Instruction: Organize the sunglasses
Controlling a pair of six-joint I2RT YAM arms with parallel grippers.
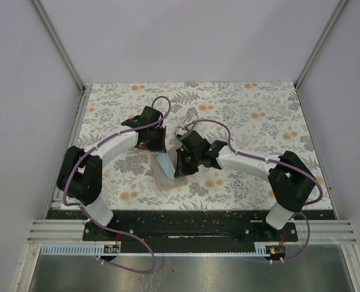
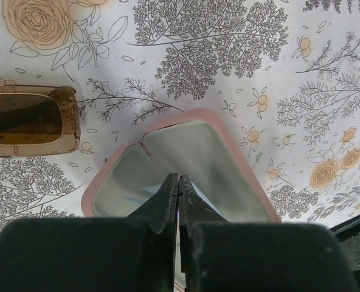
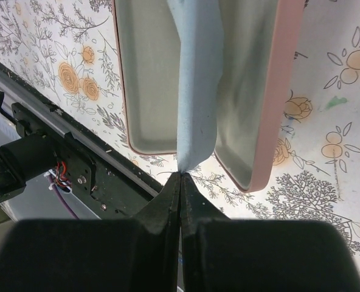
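Observation:
The light blue cloth stretches lengthwise over the open case, so the robot's right gripper goes on lowering the cloth's near end until that end rests inside the grey-lined half.
The brown-framed sunglasses lie folded on the floral table, left of the open pink hard case. The case lies open with its two grey-lined halves spread out, near the table's front in the top view. A light blue cloth is stretched above the case. My right gripper is shut on its near end. My left gripper is shut over the case, with a thin blue edge of the cloth at its tips. The white sunglasses are not clearly visible.
A small pale striped object lies just behind the two grippers, partly hidden by them. The black base plate and table front edge run close to the case. Both arms meet mid-table.

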